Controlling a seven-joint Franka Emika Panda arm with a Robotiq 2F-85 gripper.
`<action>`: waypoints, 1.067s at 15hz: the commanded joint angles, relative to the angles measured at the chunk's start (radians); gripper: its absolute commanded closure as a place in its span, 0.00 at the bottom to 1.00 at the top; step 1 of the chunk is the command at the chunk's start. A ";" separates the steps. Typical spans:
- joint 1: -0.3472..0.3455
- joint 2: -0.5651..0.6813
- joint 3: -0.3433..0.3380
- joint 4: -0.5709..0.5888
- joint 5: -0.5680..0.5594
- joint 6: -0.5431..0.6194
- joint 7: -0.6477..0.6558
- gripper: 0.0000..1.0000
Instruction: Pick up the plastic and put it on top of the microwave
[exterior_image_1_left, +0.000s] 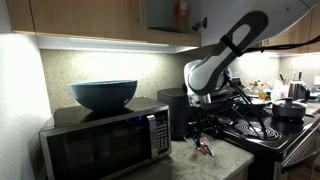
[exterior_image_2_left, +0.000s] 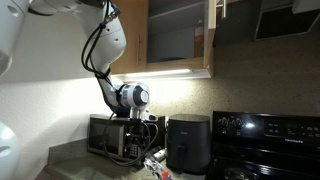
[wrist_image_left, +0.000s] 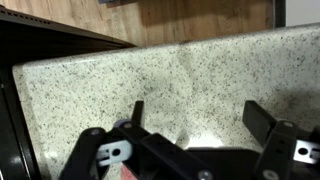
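The plastic (exterior_image_1_left: 203, 146) has crumpled, uneven edges (exterior_image_1_left: 208, 151). It will hang in a loose heap and stay crumpled when I pick it up.
The plastic (exterior_image_1_left: 205, 148) is a small red and white crumpled wrapper lying on the speckled counter in front of the black appliance; it also shows in an exterior view (exterior_image_2_left: 157, 164). The silver microwave (exterior_image_1_left: 105, 140) stands to one side with a blue bowl (exterior_image_1_left: 103, 94) on its top, and shows in both exterior views (exterior_image_2_left: 108, 135). My gripper (exterior_image_1_left: 204, 130) (exterior_image_2_left: 150, 148) hangs just above the plastic. In the wrist view the gripper (wrist_image_left: 198, 112) is open with the fingers wide apart and nothing between them, only counter.
A black boxy appliance (exterior_image_1_left: 175, 110) (exterior_image_2_left: 188, 145) stands between the microwave and the stove (exterior_image_1_left: 265, 125) (exterior_image_2_left: 265, 140). Pots (exterior_image_1_left: 288, 108) sit on the stove. Wooden cabinets (exterior_image_2_left: 180, 35) hang overhead. The stone backsplash (wrist_image_left: 170, 70) is close behind.
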 joint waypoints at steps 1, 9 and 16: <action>0.036 0.069 -0.007 0.041 -0.123 0.074 0.104 0.00; 0.092 0.198 -0.079 0.111 -0.349 0.123 0.294 0.00; 0.095 0.259 -0.108 0.154 -0.343 0.114 0.290 0.61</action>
